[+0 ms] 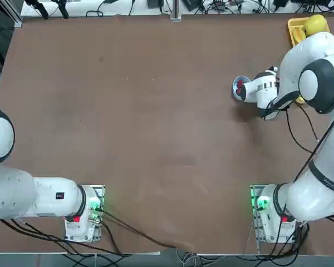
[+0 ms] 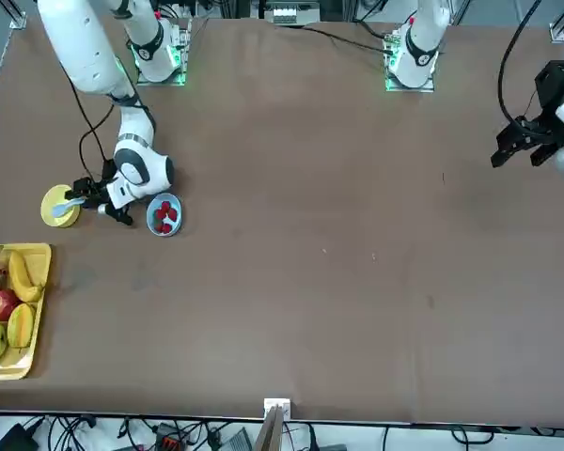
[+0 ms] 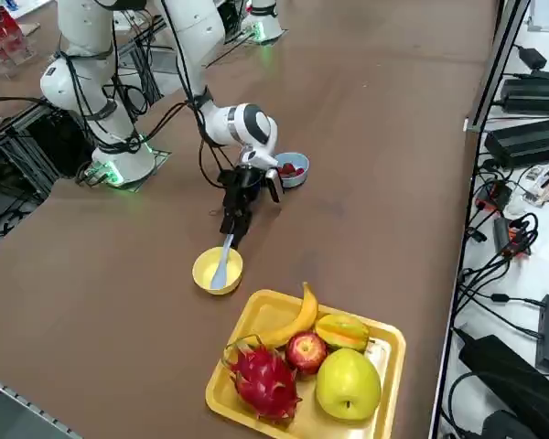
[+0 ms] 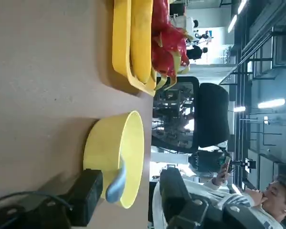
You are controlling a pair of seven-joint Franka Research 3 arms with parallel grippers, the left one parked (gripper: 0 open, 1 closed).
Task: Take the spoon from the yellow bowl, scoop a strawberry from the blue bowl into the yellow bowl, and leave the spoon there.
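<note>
The spoon's handle only leans over the yellow bowl's rim [image 2: 78,201], so the spoon [image 2: 66,207] should come away at once when I lift it. The yellow bowl should stay where it is.
The yellow bowl [image 3: 204,272] stands on the brown table next to the fruit tray, also seen at the table's side in the front view [image 2: 51,214]. The pale spoon [image 3: 222,264] lies in it, its handle sticking out over the rim toward the arm. My right gripper [image 3: 233,227] is low at that handle, open, with neither finger touching the spoon [image 4: 115,183] yet. The blue bowl [image 3: 296,177] with red strawberries [image 2: 165,216] sits just behind the wrist.
A rectangular yellow fruit tray [image 3: 384,340] holding a banana, apple, dragon fruit and other fruit lies close beyond the yellow bowl. Cables and power strips run along the table's far edge [image 3: 522,137]. A person [image 4: 276,200] shows in the room behind.
</note>
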